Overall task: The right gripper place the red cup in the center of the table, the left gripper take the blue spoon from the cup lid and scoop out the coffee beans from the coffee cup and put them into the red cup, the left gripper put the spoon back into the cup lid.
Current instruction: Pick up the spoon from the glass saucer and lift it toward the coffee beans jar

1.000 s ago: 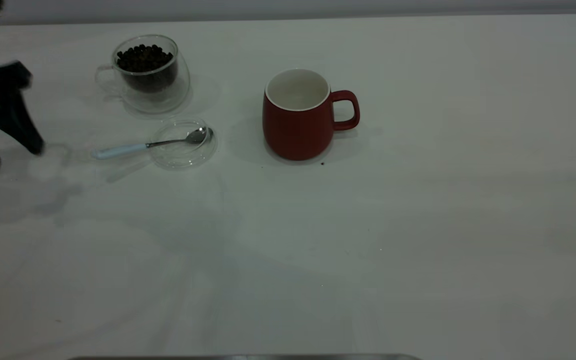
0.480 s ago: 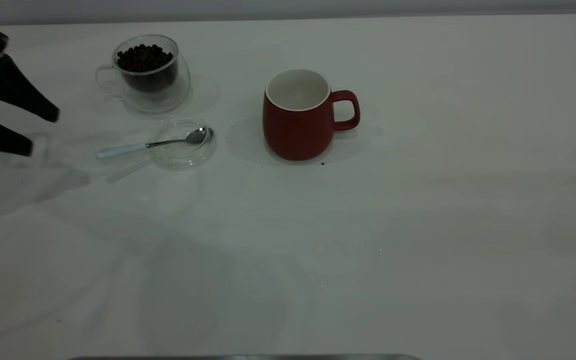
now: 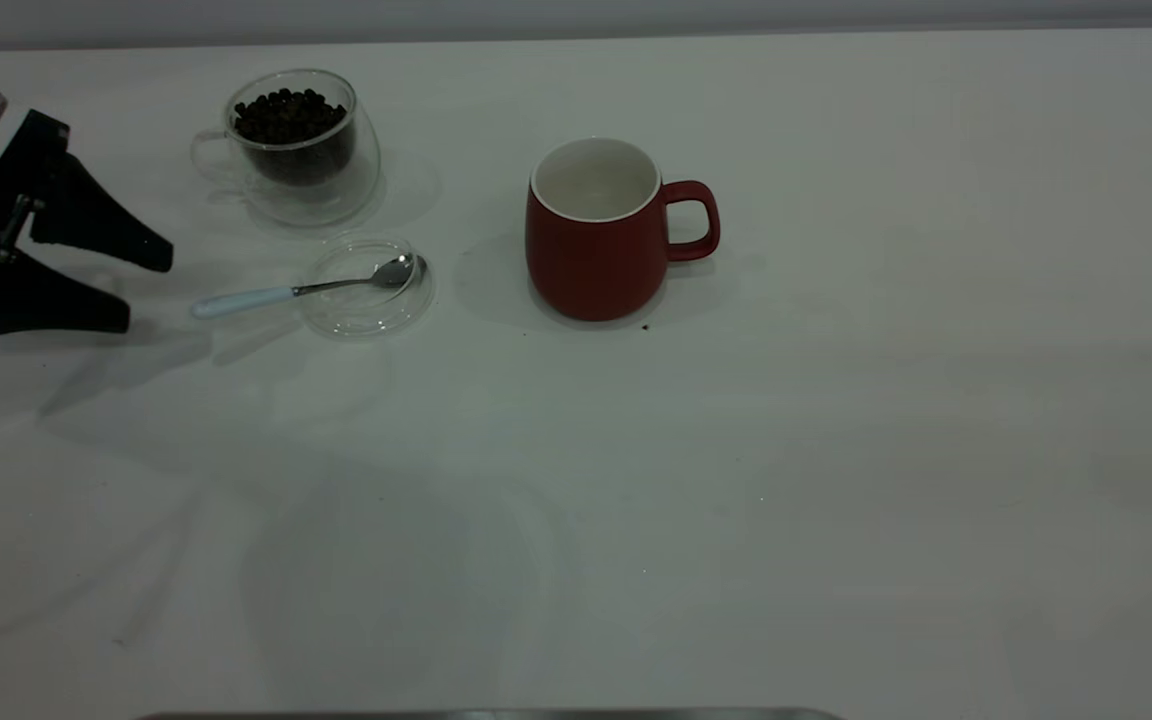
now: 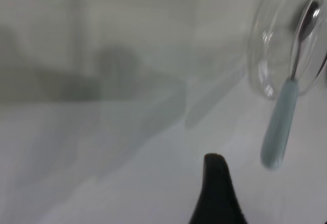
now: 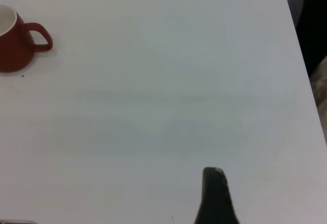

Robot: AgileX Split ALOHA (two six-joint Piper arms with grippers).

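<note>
I am about to scoop with the blue spoon (image 3: 308,288), and its bowl (image 3: 394,272) is tiny next to the heap of coffee beans, so the spoon should bring up only a small cluster of them.
The red cup (image 3: 591,260) stands upright near the table's (image 3: 736,500) middle, handle to the right; it also shows in the right wrist view (image 5: 10,50). The coffee cup (image 3: 336,190) with coffee beans (image 3: 288,115) stands at the back left. The blue spoon (image 3: 266,294) lies with its bowl in the cup lid (image 3: 356,315) and its handle pointing left. My left gripper (image 3: 144,290) is open and empty, low over the table just left of the handle end. In the left wrist view, one of its fingers (image 4: 214,188) is near the spoon (image 4: 276,132) and lid (image 4: 265,65). The right gripper shows only one of its fingers (image 5: 214,193), far right of the red cup.
A small dark speck (image 3: 645,326) lies beside the red cup's base. The table's right edge (image 5: 301,55) shows in the right wrist view.
My left gripper has come in from the left edge toward the spoon handle and turned so its open fingers point right. Cups, lid and spoon have not moved.
</note>
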